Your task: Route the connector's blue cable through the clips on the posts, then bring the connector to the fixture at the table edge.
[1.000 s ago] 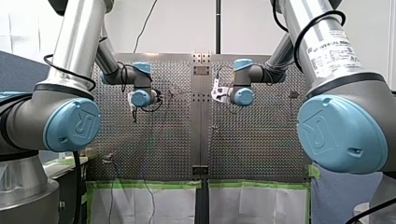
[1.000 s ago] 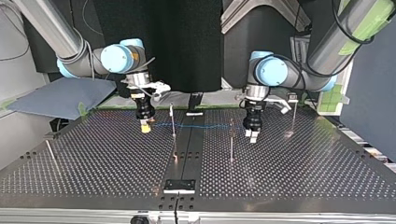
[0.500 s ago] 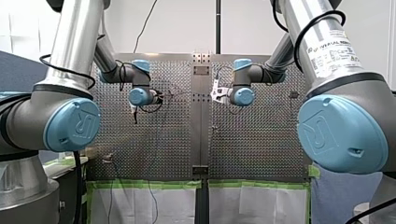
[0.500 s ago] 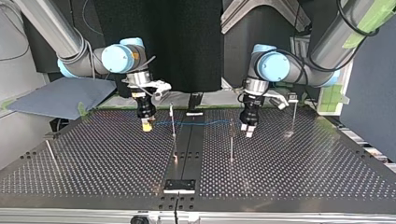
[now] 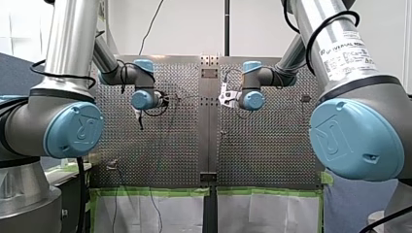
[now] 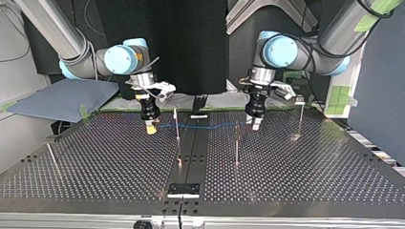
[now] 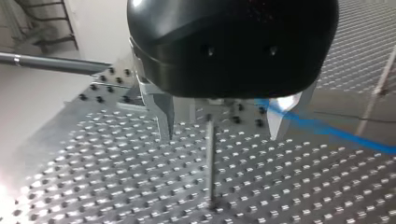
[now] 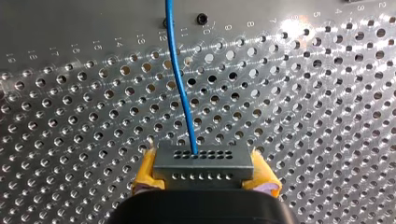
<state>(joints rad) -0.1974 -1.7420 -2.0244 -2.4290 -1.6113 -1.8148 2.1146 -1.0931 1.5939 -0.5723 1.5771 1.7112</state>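
I expect the blue cable (image 8: 180,82) to pull up into a shallower loop when I carry the connector across, because slack parts of the cable (image 5: 155,202) hang over the table's near edge.
My right gripper (image 8: 205,184) is shut with its yellow pads on the grey connector (image 8: 203,163). The blue cable (image 8: 180,70) leaves the connector and runs ahead over the perforated table. In the top view my right gripper (image 6: 151,129) hangs at the left, and the blue cable (image 6: 205,126) stretches rightward past a thin post (image 6: 176,125) to my left gripper (image 6: 256,127). My left gripper (image 7: 219,128) is open, with bare metal fingers (image 7: 164,119) and a thin post (image 7: 210,163) standing ahead between them. The blue cable (image 7: 327,130) passes beside one finger, ungripped.
A second post (image 6: 236,143) stands just in front of my left gripper in the top view, and another (image 6: 301,117) at the far right. A leaning rod (image 6: 52,157) lies at the left. A black fixture (image 6: 183,190) sits at the near edge.
My left gripper has risen and moved toward the table's far side in the top view, nearer the cable's end. My right gripper has stayed put, still holding the connector.
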